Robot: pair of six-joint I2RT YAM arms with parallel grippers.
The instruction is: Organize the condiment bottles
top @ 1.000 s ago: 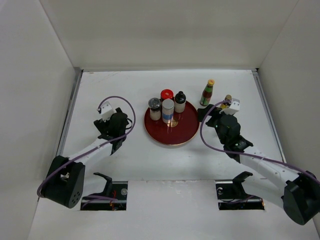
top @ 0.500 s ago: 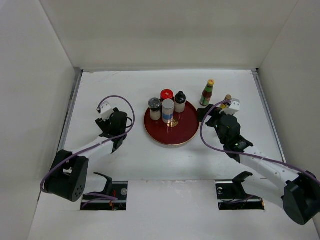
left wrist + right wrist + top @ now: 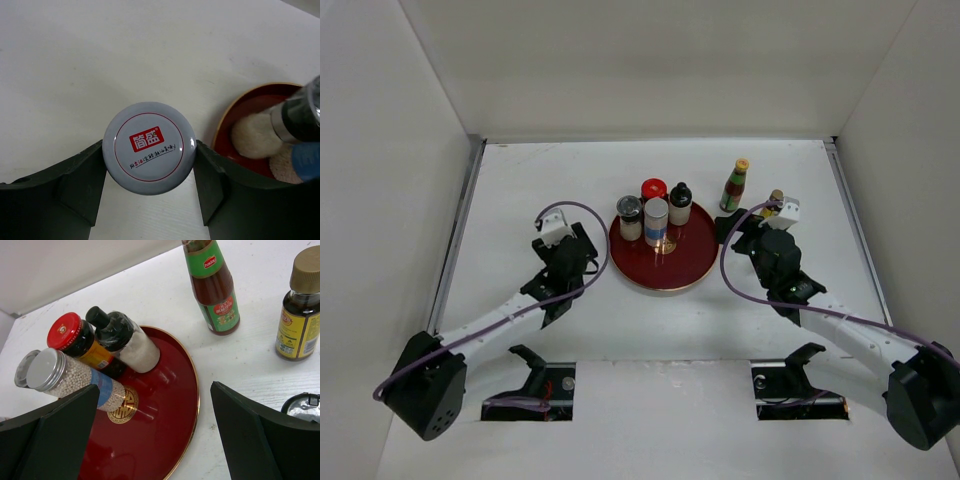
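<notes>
My left gripper holds the grey-capped sauce jar upright and the tray's front half (image 3: 663,270) is free, so I should continue and release it in front of the clear-topped grinder (image 3: 633,255).
My left gripper (image 3: 567,262) is shut on a white-lidded jar (image 3: 149,142), its fingers (image 3: 80,175) pressed on both sides of the lid, just left of the round dark-red tray (image 3: 665,272). On the tray stand a red-lidded jar (image 3: 654,190), a black-capped bottle (image 3: 680,203) and two silver-lidded jars (image 3: 656,222). The orange-capped sauce bottle (image 3: 734,187) and the yellow-labelled bottle (image 3: 775,200) stand on the table right of the tray. My right gripper (image 3: 155,430) is open and empty over the tray's right edge (image 3: 192,390).
White walls close in the table on the left, back and right. A dark round cap with a silvery top (image 3: 302,407) shows at the right edge of the right wrist view. The tray's front half (image 3: 150,440) holds nothing.
My left gripper has moved right and a little nearer, toward the tray's left rim, with the white-lidded jar in it. The right arm and the bottles have not moved.
</notes>
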